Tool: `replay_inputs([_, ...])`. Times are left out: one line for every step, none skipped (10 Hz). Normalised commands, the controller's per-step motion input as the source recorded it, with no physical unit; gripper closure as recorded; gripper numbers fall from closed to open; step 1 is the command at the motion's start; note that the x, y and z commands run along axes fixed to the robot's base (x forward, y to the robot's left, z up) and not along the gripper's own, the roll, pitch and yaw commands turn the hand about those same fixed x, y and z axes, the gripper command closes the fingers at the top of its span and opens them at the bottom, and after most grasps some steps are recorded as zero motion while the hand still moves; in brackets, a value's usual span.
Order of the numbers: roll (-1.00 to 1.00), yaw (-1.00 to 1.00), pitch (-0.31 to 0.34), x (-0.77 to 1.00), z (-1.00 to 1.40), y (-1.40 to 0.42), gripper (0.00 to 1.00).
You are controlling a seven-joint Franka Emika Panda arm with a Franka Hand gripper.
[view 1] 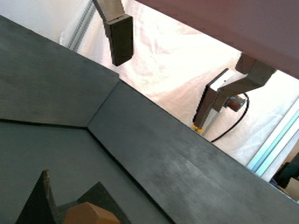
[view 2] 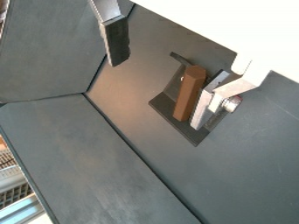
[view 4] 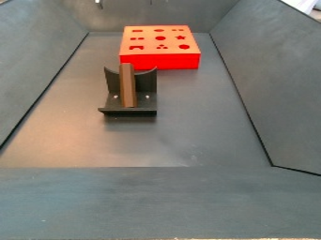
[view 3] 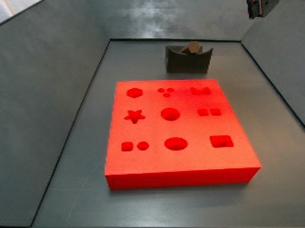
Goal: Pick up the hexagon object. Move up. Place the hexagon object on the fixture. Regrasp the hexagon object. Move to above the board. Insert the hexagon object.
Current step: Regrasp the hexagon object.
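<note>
The top of the hexagon object (view 3: pixel 194 47) is all that shows above the dark fixture (view 3: pixel 188 62), but its long body stands in plain view at the fixture's open side and will come free when I lift it.
The hexagon object (view 2: pixel 187 93) is a reddish-brown peg. It stands in the notch of the dark fixture (view 2: pixel 176 115) and leans against its upright. Both side views show the peg (view 4: pixel 126 82) (view 3: pixel 188 47) on the fixture (view 4: pixel 129 101) (view 3: pixel 187 61). My gripper (view 2: pixel 160 92) hangs high above it, open and empty, with the fingers wide apart. In a side view only a bit of the gripper (view 3: pixel 255 7) shows at the upper edge. A wrist view shows the peg's top (view 1: pixel 89 213) and the fixture (view 1: pixel 41 203) at the frame's edge. The red board (view 3: pixel 173 129) (view 4: pixel 160 47) lies flat beyond the fixture.
Sloping dark grey walls (view 4: pixel 44 84) (view 3: pixel 66 107) enclose the floor on all sides. The board has several shaped recesses, among them a hexagon one (view 3: pixel 135 92) near a corner. White cloth and a cable (view 1: pixel 222 118) lie outside the enclosure.
</note>
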Motion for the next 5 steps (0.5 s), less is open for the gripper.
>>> replay_inputs([0.14, 0.13, -0.019, 0.04, -1.0, 0.07, 0.0])
replay_inputs([0.14, 0.11, -0.029, 0.04, -1.0, 0.07, 0.0])
replay_inputs([0.13, 0.09, -0.055, 0.05, -1.0, 0.06, 0.0])
replay_inputs([0.09, 0.07, -0.071, 0.06, -1.0, 0.06, 0.0])
replay_inputs([0.07, 0.05, -0.076, 0.07, -1.0, 0.06, 0.0])
